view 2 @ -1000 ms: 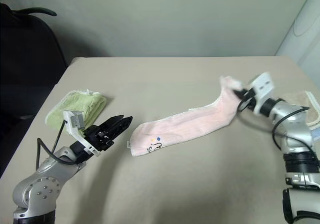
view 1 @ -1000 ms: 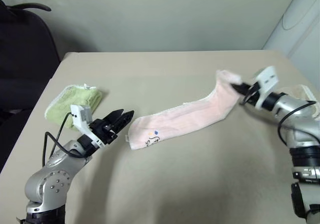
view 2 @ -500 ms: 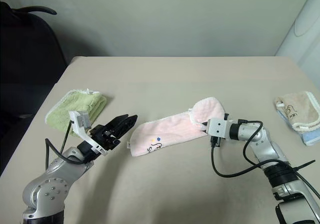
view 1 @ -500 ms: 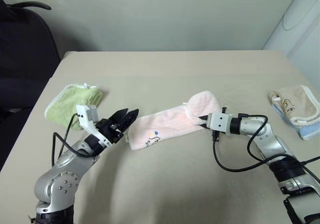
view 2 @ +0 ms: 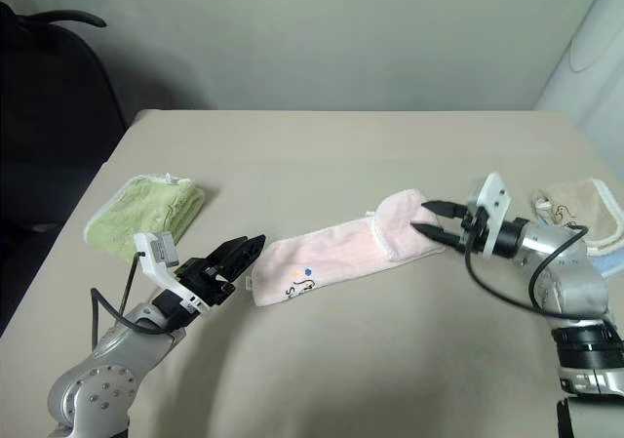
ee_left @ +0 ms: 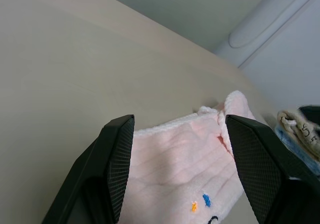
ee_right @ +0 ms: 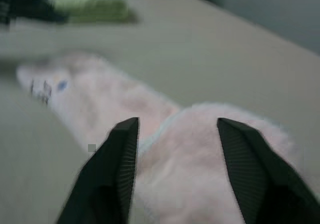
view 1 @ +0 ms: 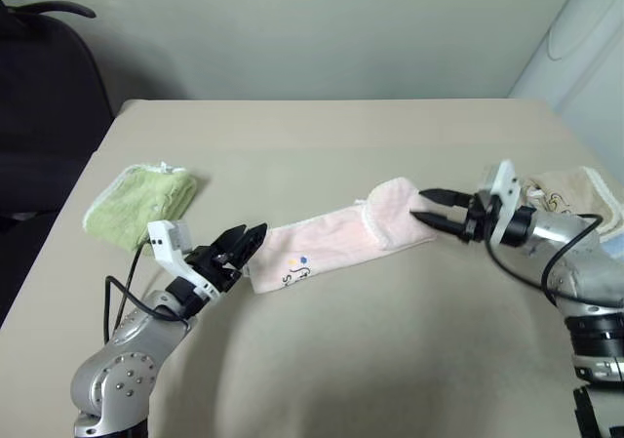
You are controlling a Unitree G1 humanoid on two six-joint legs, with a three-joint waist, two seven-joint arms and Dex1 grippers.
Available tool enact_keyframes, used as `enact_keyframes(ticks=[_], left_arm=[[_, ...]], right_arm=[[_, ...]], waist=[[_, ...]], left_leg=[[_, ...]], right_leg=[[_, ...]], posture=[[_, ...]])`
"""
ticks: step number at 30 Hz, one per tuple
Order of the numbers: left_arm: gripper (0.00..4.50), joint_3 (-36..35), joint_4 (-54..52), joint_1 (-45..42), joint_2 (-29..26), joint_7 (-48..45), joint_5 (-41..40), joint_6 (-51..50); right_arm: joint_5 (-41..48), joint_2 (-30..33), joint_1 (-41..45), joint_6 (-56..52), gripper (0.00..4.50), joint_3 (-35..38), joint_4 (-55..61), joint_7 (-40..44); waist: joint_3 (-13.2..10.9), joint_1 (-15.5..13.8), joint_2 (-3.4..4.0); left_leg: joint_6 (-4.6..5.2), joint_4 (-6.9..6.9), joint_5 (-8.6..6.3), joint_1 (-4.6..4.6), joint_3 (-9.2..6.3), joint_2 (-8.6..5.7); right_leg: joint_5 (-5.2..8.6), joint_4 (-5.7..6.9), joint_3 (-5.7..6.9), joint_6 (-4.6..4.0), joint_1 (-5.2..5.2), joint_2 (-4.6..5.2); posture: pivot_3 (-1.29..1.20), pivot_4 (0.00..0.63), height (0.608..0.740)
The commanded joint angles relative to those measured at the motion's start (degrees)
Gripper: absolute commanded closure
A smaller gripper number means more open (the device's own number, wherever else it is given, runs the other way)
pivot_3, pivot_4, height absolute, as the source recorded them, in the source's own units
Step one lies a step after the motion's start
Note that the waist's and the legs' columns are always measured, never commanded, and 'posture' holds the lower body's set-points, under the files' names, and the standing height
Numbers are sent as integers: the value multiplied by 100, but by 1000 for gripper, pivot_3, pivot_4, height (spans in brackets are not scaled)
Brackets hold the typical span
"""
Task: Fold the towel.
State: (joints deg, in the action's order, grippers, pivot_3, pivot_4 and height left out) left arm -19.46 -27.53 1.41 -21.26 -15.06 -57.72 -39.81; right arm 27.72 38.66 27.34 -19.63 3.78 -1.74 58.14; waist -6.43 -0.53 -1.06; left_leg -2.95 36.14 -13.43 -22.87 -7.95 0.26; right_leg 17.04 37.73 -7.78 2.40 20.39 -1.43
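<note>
I expect the pale pink towel [view 1: 327, 244] to settle into a short pad and stay folded when I fold it, because the towel's rounded flap [view 1: 395, 213] stays doubled back by itself.
The pale pink towel [view 1: 341, 235] lies as a long strip across the middle of the table, its right end folded back over itself into a rounded flap [view 1: 395, 207]. A small embroidered mark [view 1: 297, 267] sits near its left end. My right gripper [view 1: 425, 207] is open, its fingertips just at the folded right end, which shows between them in the right wrist view. At the towel's left end, my left gripper [view 1: 249, 240] is open and holds nothing. In the left wrist view the towel [ee_left: 175, 164] lies between and beyond the open fingers [ee_left: 117, 159].
A light green towel [view 1: 136, 196] lies folded at the table's left side. A beige towel on blue cloth [view 2: 575, 209] lies at the right edge, behind my right arm. A dark chair [view 1: 39, 116] stands off the table's far left corner.
My right gripper carried the towel's right end leftward and laid it over the strip, then opened, let go and drew back to the right. My left gripper shifted slightly toward the front right.
</note>
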Motion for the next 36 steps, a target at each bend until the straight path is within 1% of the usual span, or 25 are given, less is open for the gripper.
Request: enact_keyframes(ticks=[1, 3, 4, 8, 10, 14, 16, 17, 18, 20, 23, 25, 27, 31, 34, 36], left_arm=[[1341, -34, -134, -64, 47, 66, -120, 76], [1341, -12, -106, -110, 81, 138, -146, 59], [1341, -8, -108, -119, 85, 155, -158, 55], [1341, -38, -316, -13, 116, 423, -235, 11], [1341, -109, -497, 145, 102, 604, -326, -22], [1341, -323, -1122, 885, 110, 1033, -778, -34], [1341, -351, -1427, 1335, 73, 1207, -1030, -56], [968, -386, -1591, 1628, 62, 1270, -1252, -59], [749, -422, -1733, 1881, 47, 1313, -1454, -42], [68, -510, -1946, 2315, 23, 1431, -1974, 74], [10, -513, -2094, 2773, 2, 1806, -2610, 225], [10, -341, -2118, 2981, -12, 2265, -2963, 267], [10, -20, -1994, 2954, 29, 2865, -3274, 319], [10, 573, -1802, 2590, 71, 3792, -3573, 457], [10, 808, -1500, 2279, 268, 4371, -3880, 729], [10, 948, -1230, 2014, 367, 4646, -3896, 818]], right_arm=[[-155, -386, 343, -118, 3442, -87, -690, -322], [-549, -712, 509, 178, 4207, -355, -1412, -418], [-709, -830, 557, 313, 4486, -456, -1678, -427], [-1569, -1185, 779, 1237, 4486, -917, -3207, -553], [-1799, -1273, 858, 1667, 4486, -1004, -3687, -565], [-1429, -1478, 999, 1894, 4486, -638, -3596, -404], [-1276, -1547, 1011, 1883, 4486, -514, -3310, -341], [-1171, -1591, 1010, 1845, 4500, -444, -3131, -301], [-1077, -1628, 1011, 1811, 4500, -387, -2993, -269], [-972, -1692, 1032, 1830, 4500, -317, -2843, -222], [-829, -1796, 1047, 1781, 4500, -242, -2608, -173], [-721, -1859, 1043, 1711, 4500, -202, -2457, -136], [-731, -1885, 1038, 1724, 4500, -204, -2450, -152], [-737, -1939, 1062, 1765, 4500, -176, -2516, -180], [-716, -2009, 1073, 1760, 4500, -138, -2464, -217], [-715, -2051, 1063, 1744, 4500, -117, -2415, -240]], waist=[[0, 5, -3], [0, 10, -3], [1, 11, -4], [-1, -19, -1], [1, 5, -1], [4, 39, -6], [2, 39, -4], [1, 39, -2], [-2, 41, 1], [-6, 42, 7], [-6, 18, 7], [-9, 18, 12], [-12, 11, 16], [-12, 8, 17], [-14, 9, 19], [-15, 10, 21]], left_leg=[[0, 0, 0, 0, 0, 4], [2, 0, -2, 3, 0, 7], [4, 0, -3, 3, 0, 7], [9, -2, -6, -2, -3, 7], [10, -1, -7, 0, 3, 7], [13, 0, -13, 13, 4, 11], [11, -1, -13, 13, 7, 12], [10, -2, -13, 13, 6, 14], [8, -1, -15, 13, 8, 14], [4, -1, -16, 10, 15, 17], [1, 0, -19, 10, 8, 17], [-3, 1, -22, 12, 9, 20], [-5, 1, -22, 11, 11, 20], [-7, 3, -21, 12, 11, 20], [-10, 2, -21, 12, 13, 23], [-10, 2, -21, 13, 14, 24]], right_leg=[[0, 2, -1, 0, 1, -2], [0, 8, -4, 0, 3, -2], [0, 10, -4, 0, 6, -2], [-1, 19, 0, -2, 15, 3], [-3, 20, -1, -5, 14, 5], [-6, 14, 4, -10, -3, 3], [-6, 14, 3, -11, -2, 2], [-5, 13, 4, -14, -1, 0], [-4, 14, 3, -15, -1, 0], [-3, 14, 1, -18, 5, -2], [2, 17, 5, -27, 1, -6], [3, 19, 5, -30, 2, -8], [3, 19, 5, -30, 2, -9], [2, 21, 8, -32, 1, -10], [1, 23, 10, -36, 3, -13], [1, 23, 11, -36, 3, -15]], posture=[[0, 150, 740], [0, 150, 740], [0, 150, 740], [0, 150, 740], [0, 150, 740], [0, 150, 740], [0, 150, 740], [0, 150, 740], [0, 150, 740], [0, 150, 740], [0, 150, 740], [0, 150, 740], [0, 150, 740], [0, 150, 740], [0, 150, 740], [0, 150, 740]])
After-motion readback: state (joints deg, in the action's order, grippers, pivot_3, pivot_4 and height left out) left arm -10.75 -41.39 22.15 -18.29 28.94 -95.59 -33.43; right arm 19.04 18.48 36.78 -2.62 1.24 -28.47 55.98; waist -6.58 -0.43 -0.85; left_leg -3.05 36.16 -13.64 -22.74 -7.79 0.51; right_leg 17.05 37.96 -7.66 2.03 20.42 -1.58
